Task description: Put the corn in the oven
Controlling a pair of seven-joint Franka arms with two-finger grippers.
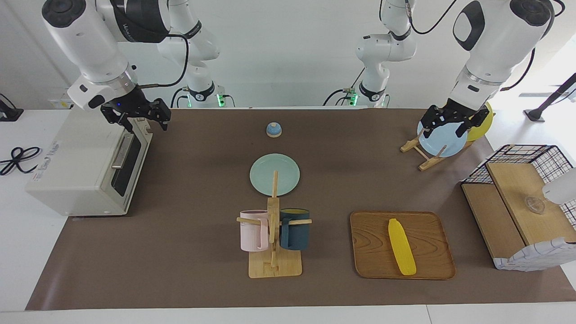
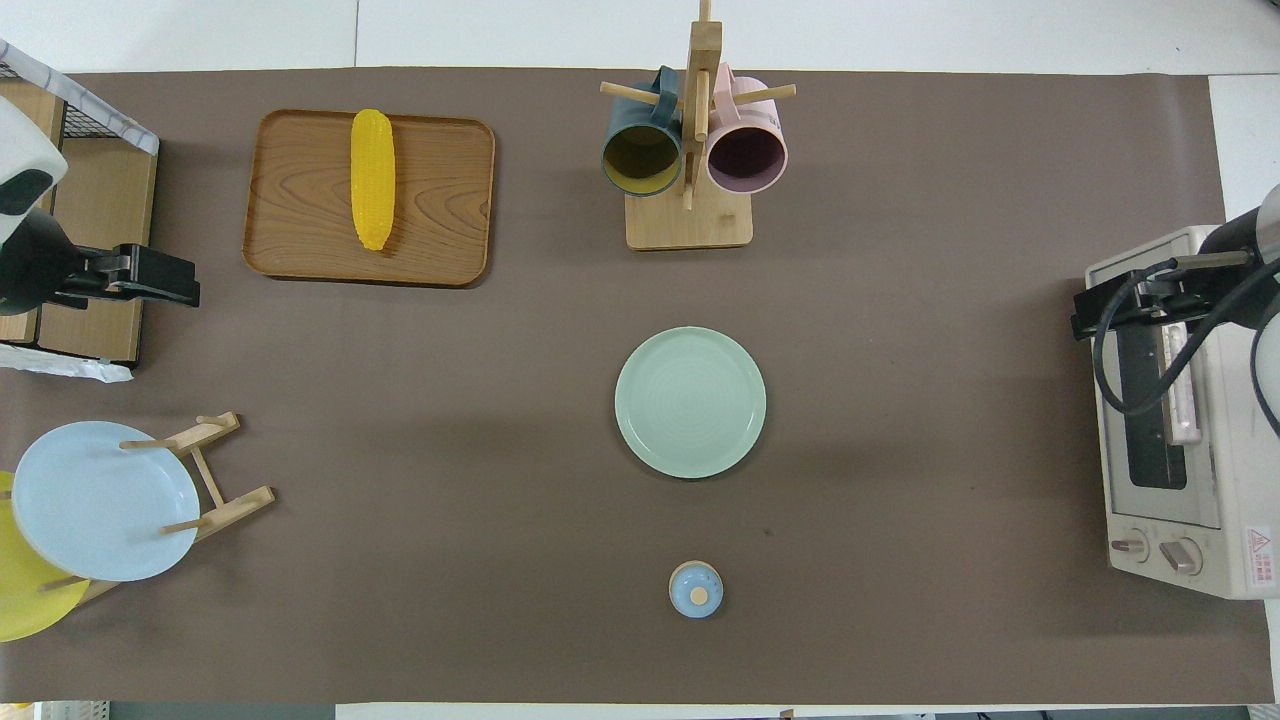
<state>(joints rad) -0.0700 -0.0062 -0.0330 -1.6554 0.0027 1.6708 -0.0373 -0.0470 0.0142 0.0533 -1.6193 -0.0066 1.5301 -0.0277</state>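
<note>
The metal handle [image 2: 1183, 402] goes along the top edge of the door. I expect the oven's glass door [image 2: 1148, 468] to swing down until it is flat when I pull.
The yellow corn [image 1: 402, 246] [image 2: 372, 178] lies crosswise on a wooden tray [image 1: 432, 265] [image 2: 440, 200], toward the left arm's end of the table and farther from the robots than the plate rack. The cream-white oven [image 1: 76, 166] [image 2: 1170, 520] stands at the right arm's end with its dark glass door closed. My right gripper [image 1: 146, 123] [image 2: 1105, 310] hangs open over the oven's top edge by the door handle. Near the wooden box, my left gripper [image 1: 443, 130] [image 2: 150, 280] is also open. Neither holds anything.
A mug tree [image 1: 273, 234] carries a pink and a dark blue mug. A green plate [image 1: 274, 174] and a small blue knob [image 1: 273, 129] lie mid-table. A plate rack [image 1: 427, 157] holds blue and yellow plates. A wooden box with wire basket [image 1: 522, 211] stands beside the tray.
</note>
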